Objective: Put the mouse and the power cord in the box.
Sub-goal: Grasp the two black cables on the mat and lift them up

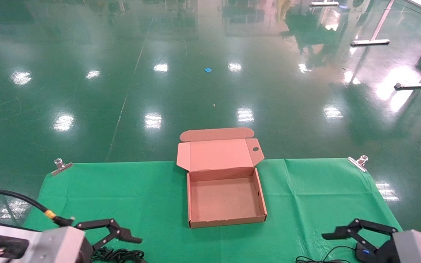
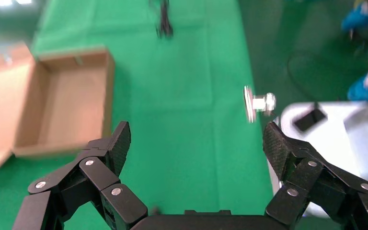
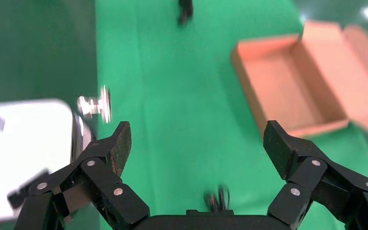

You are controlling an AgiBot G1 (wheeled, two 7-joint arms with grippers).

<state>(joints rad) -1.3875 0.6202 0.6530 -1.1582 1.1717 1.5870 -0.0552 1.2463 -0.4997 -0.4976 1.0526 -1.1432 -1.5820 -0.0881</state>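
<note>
I expect the power cord point(image 1: 117, 255) to stay in one bundle when I carry it to the box, because its black loops point(image 1: 131, 253) lie close together.
The brown cardboard box point(image 1: 225, 199) stands open and empty at the middle of the green cloth, its lid folded back over the far edge. It also shows in the left wrist view point(image 2: 62, 103) and the right wrist view point(image 3: 292, 91). The power cord point(image 1: 119, 254) lies in black loops at the near left, right under my left gripper point(image 1: 122, 233), which is open point(image 2: 196, 132) with nothing between its fingers. At the near right, the mouse point(image 1: 364, 252) is partly hidden under my open, empty right gripper point(image 1: 338, 235) point(image 3: 197, 129). Its thin cable point(image 1: 320, 259) trails left.
The green cloth point(image 1: 152, 190) covers the table and is held by metal clips at the far left corner point(image 1: 61, 166) and far right corner point(image 1: 358, 162). Beyond the table's far edge is a glossy green floor. White table legs point(image 1: 375, 36) stand far right.
</note>
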